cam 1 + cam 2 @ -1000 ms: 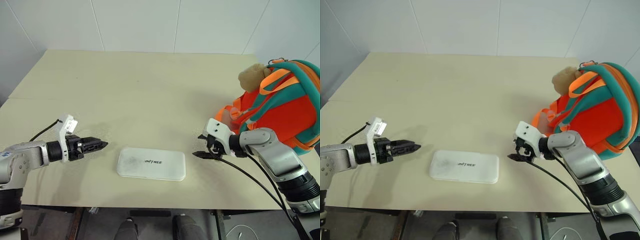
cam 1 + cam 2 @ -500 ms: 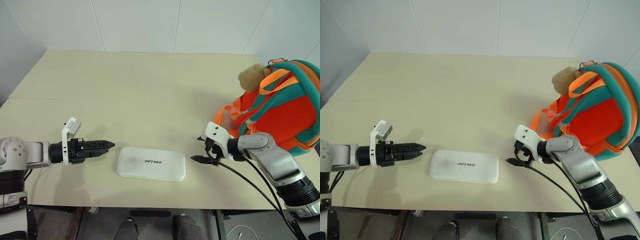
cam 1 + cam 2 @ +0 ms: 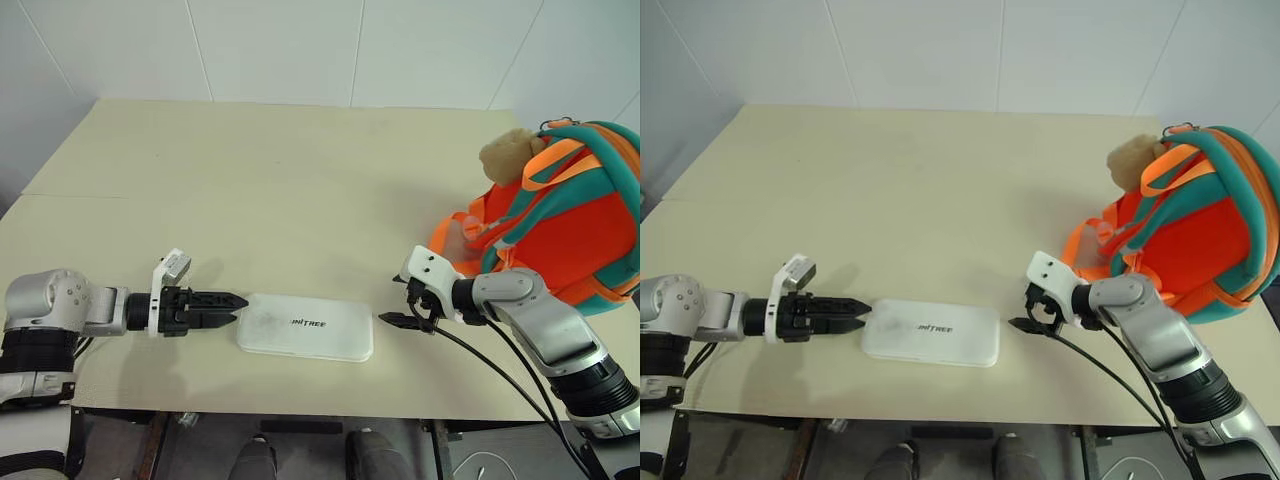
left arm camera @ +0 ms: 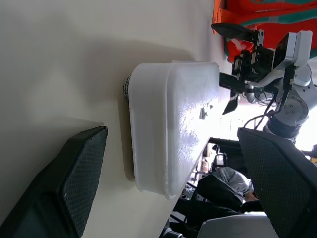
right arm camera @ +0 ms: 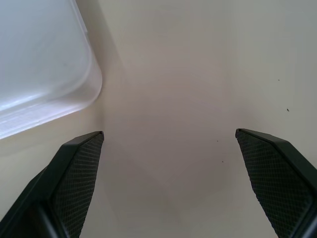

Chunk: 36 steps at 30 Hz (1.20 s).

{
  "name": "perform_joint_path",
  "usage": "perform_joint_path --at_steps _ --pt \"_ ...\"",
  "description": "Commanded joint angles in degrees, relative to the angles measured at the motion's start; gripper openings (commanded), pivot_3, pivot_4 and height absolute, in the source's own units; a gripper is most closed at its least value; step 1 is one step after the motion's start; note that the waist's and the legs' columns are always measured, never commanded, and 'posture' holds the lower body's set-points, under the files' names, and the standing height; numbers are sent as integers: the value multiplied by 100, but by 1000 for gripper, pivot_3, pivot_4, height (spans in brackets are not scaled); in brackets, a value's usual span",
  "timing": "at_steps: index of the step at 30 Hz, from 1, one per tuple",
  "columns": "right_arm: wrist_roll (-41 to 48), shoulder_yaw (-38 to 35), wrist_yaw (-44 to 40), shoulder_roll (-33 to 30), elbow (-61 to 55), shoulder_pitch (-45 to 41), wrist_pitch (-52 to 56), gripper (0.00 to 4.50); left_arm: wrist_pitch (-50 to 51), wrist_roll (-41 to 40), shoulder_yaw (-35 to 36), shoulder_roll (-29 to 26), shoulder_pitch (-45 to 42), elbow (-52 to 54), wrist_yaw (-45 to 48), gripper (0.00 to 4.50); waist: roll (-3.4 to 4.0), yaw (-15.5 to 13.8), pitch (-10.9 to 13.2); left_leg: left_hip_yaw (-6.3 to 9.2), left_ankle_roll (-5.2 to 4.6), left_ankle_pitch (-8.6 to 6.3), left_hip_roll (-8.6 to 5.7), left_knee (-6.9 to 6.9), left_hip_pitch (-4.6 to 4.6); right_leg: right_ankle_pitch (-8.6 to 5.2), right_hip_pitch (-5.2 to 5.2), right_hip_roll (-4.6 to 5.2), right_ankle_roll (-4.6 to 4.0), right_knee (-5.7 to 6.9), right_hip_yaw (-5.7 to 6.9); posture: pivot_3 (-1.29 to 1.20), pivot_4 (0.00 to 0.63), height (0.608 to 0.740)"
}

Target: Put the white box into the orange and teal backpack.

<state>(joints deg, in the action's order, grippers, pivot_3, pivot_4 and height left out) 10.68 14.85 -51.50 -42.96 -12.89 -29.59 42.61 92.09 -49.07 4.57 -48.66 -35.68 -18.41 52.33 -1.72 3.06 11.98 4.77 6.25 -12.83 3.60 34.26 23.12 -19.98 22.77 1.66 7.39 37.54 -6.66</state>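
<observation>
My left gripper's fingers are open above and below the white box's short end ahead (image 4: 150,130). I keep moving forward until they overlap that end (image 3: 256,322), then close.
The white box (image 3: 305,327) lies flat on the table near its front edge, lettering up. My left gripper (image 3: 238,308) is open and points along the table at the box's left end, fingertips just short of it; in the left wrist view that end (image 4: 168,124) lies ahead between the spread fingers. At the box's right end my right gripper (image 3: 395,300) is open too, a small gap away, and the right wrist view catches only a box corner (image 5: 39,59). The orange and teal backpack (image 3: 570,220) stands at the table's right edge with a tan plush toy (image 3: 505,152) on top.
The beige table (image 3: 280,170) stretches wide behind the box up to a white wall. The front table edge runs just below the box. A black cable hangs from my right wrist toward the floor.
My left gripper has moved right to the box's left end, rolled its wrist and spread its fingers wider. The right gripper has stayed almost still beside the box's right end.
</observation>
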Motion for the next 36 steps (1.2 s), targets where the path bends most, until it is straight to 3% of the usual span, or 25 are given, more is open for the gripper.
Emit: perform_joint_path --at_steps 1,9,18,21,26,29,36 --pt "13 -71 74 103 -175 -25 -9 4500 41 -50 -290 7 -68 25 40 4474 0 1 0 0 0 0 0 0 0 0 0 0 0 0 0 0 150 740" --pt "-14 52 166 365 -232 -86 15 4500 41 -237 -405 307 -152 189 -110 4474 0 -12 0 0 0 0 0 4 0 0 -3 0 0 2 0 0 150 740" --pt "-33 64 164 397 -249 -94 15 4500 -14 -128 -29 716 -55 477 -433 4474 0 -13 0 1 0 0 0 14 0 1 -4 0 1 9 0 0 150 740" --pt "-43 49 154 371 -242 -96 10 4500 -205 43 -92 745 44 587 -539 3891 0 -10 0 1 0 0 0 16 0 1 -4 0 1 11 0 0 150 740" --pt "-44 -12 158 308 -275 -57 22 4500 -590 172 -62 772 133 739 -548 2313 -1 -9 -1 1 0 0 0 17 0 1 -4 0 2 11 -1 0 150 740" --pt "24 -150 218 301 -328 -9 88 4500 -765 183 -30 774 146 860 -483 1722 -3 -11 -2 1 0 0 -1 21 0 1 -8 0 2 10 0 0 150 740" --pt "415 -842 375 324 -614 187 348 4500 -877 93 113 669 85 1025 -272 1432 -5 -8 -3 2 0 0 -1 39 -2 7 -18 0 8 9 -2 0 150 740"
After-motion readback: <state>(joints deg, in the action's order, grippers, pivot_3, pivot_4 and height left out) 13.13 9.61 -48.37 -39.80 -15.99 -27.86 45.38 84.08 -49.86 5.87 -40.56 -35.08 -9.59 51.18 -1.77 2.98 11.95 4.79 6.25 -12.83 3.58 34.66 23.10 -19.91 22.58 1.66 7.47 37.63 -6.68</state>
